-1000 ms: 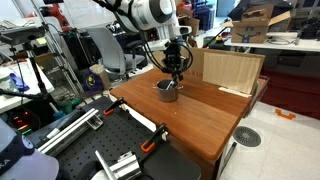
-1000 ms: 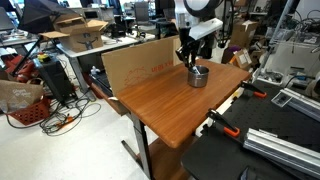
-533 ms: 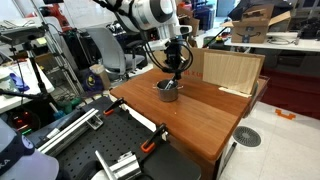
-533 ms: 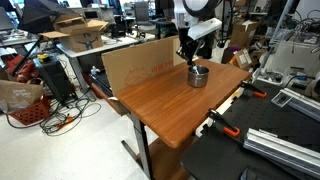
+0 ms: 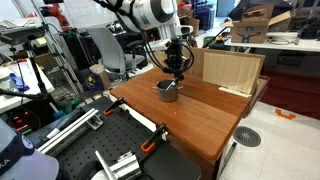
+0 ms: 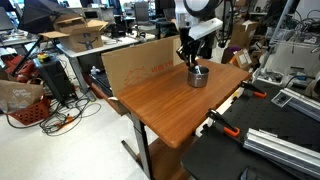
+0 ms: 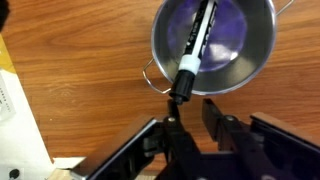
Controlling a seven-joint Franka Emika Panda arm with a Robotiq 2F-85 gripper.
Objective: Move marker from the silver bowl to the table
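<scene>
I should open my narrowed gripper wider and bring both fingers around the cap (image 7: 180,94) before lifting, because the marker's black cap (image 7: 182,86) sits by one fingertip.
The silver bowl (image 7: 256,68) stands on the reddish-brown table (image 7: 80,60). The marker (image 7: 197,45) lies slanted in it, pale-bodied, with its black cap resting over the near rim. My gripper (image 7: 192,112) is open, just outside the bowl's rim. The cap end sits right by the tip of one finger, not between the two. In both exterior views the gripper (image 5: 177,68) (image 6: 190,58) hangs close above the bowl (image 5: 167,91) (image 6: 198,77), near the table's (image 5: 200,120) (image 6: 165,105) far end. The marker can be made out there, slanting up out of the bowl under the gripper.
A pale plywood board (image 5: 231,70) (image 6: 140,62) stands upright along the table's far edge, behind and to the right of the bowl in the first exterior view. A black perforated bench with clamps (image 5: 110,150) (image 6: 260,140) adjoins the table.
</scene>
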